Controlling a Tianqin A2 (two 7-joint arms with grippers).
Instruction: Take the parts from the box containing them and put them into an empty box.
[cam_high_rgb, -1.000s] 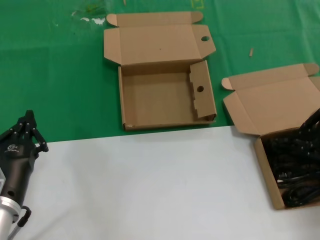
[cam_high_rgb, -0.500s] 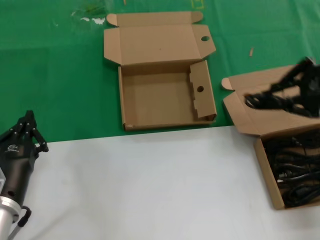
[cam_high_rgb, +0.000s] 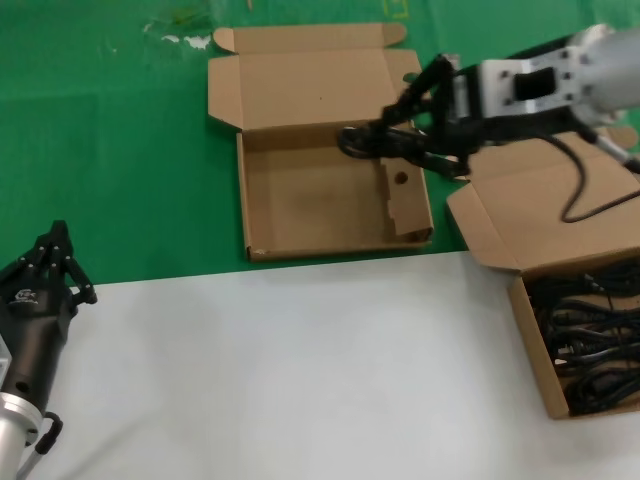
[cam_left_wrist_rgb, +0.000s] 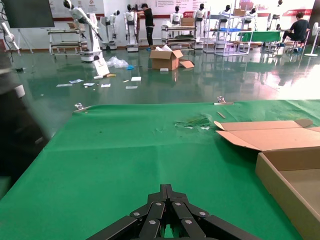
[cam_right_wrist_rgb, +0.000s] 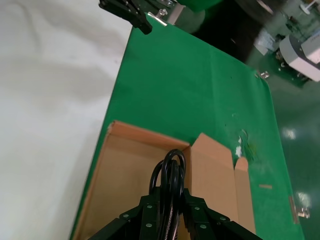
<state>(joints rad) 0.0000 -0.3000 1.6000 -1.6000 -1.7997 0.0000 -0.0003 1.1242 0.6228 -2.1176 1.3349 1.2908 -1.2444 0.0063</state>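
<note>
The black power cord's loop (cam_high_rgb: 356, 142) extends over the empty box's clear bottom (cam_high_rgb: 312, 198), so the robot's right gripper goes on bringing the cord in until the whole bundle is inside.
A black power cord (cam_high_rgb: 368, 140) hangs as a bundled loop in my right gripper (cam_high_rgb: 398, 138), which is shut on it above the far right part of the empty box (cam_high_rgb: 310, 205). In the right wrist view the cord's loop (cam_right_wrist_rgb: 170, 167) sticks out past the right gripper (cam_right_wrist_rgb: 170, 200) over the bare box floor (cam_right_wrist_rgb: 125, 195). The box containing the parts (cam_high_rgb: 527, 335) stands at the right edge, lid open, with several more cords (cam_high_rgb: 590, 340) inside. My left gripper (cam_high_rgb: 57, 245) rests shut at the lower left, also seen as the left gripper (cam_left_wrist_rgb: 167, 189) over the green cloth.
The empty box has an upright inner flap (cam_high_rgb: 403, 190) with a round hole on its right side and an open lid (cam_high_rgb: 315, 85) behind. Green cloth (cam_high_rgb: 110, 150) covers the far table; a white surface (cam_high_rgb: 300, 370) lies nearer.
My right gripper came up out of the full box with a cord and carried it left, to over the empty box. The left arm stayed still.
</note>
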